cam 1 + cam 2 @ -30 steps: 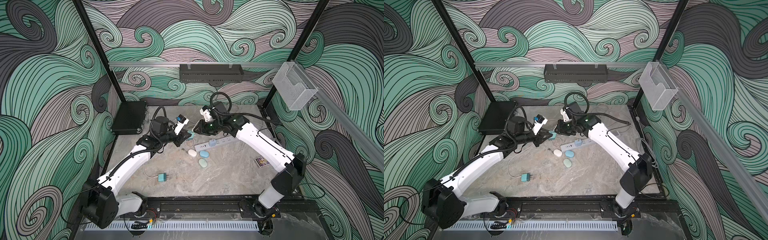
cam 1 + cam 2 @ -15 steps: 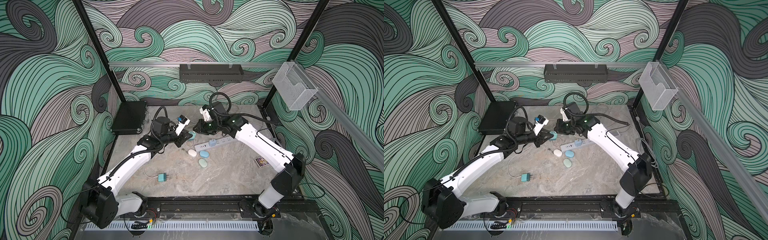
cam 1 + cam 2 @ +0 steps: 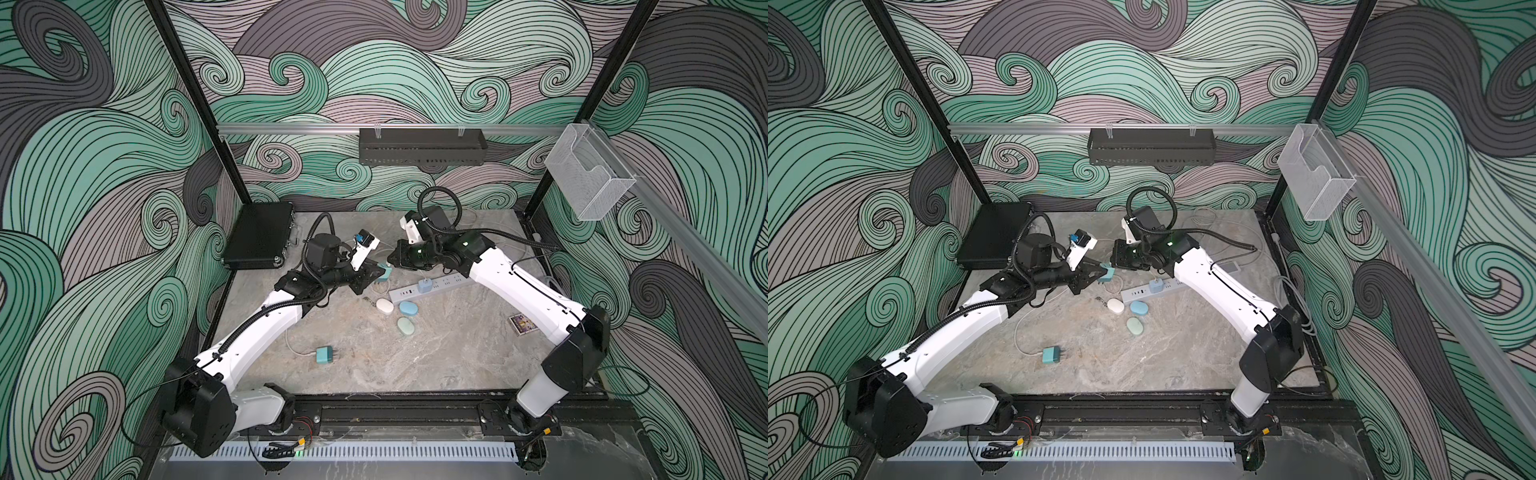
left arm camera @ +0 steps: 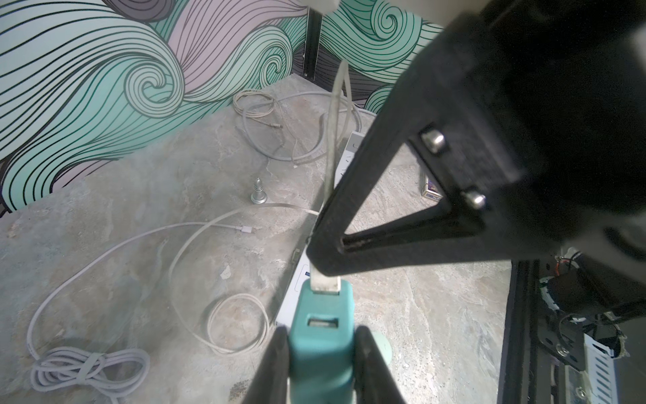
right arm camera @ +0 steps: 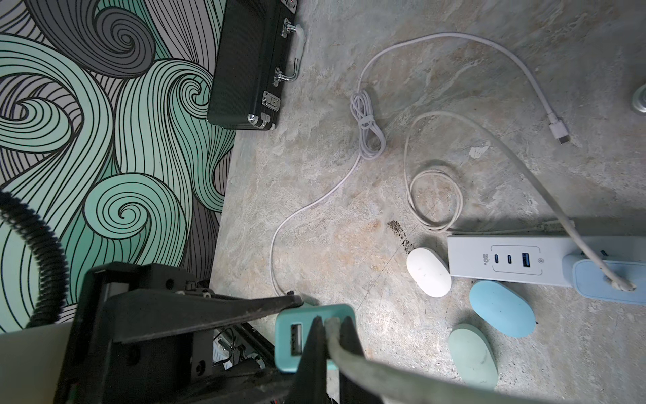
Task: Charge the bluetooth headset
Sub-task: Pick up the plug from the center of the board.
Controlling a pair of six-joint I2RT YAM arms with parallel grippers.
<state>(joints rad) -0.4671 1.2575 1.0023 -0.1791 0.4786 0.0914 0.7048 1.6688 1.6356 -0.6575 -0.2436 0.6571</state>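
Note:
My left gripper should pass the teal charger point(image 3: 385, 272) over, because the strip's free sockets point(image 3: 450, 281) are beyond the pale blue adapter on my right gripper's side.
My left gripper point(image 4: 321, 349) is shut on a teal USB charger point(image 4: 321, 335), held above the table with its ports facing my right gripper point(image 5: 330, 321). The right gripper is shut on the plug end of a white cable point(image 5: 384, 370). The white plug point(image 4: 325, 283) sits in one charger port; the other port is empty. In both top views the two grippers meet at the charger point(image 3: 386, 272) point(image 3: 1108, 274), left of the power strip point(image 3: 440, 284). Three oval headset cases lie below the strip: white point(image 3: 384, 306), blue point(image 3: 408, 308) and green point(image 3: 405, 325).
A pale blue adapter point(image 5: 608, 280) with a cable is plugged into the strip. A second teal charger point(image 3: 324, 354) lies near the front. A black case point(image 3: 259, 235) stands at the back left, a card box point(image 3: 522, 323) at the right. Loose white cables point(image 4: 87, 367) and a small metal piece point(image 4: 258, 194) lie about.
The right gripper has moved in slightly toward the left one and its jaws have closed on the cable plug. The left gripper has kept its hold on the teal charger.

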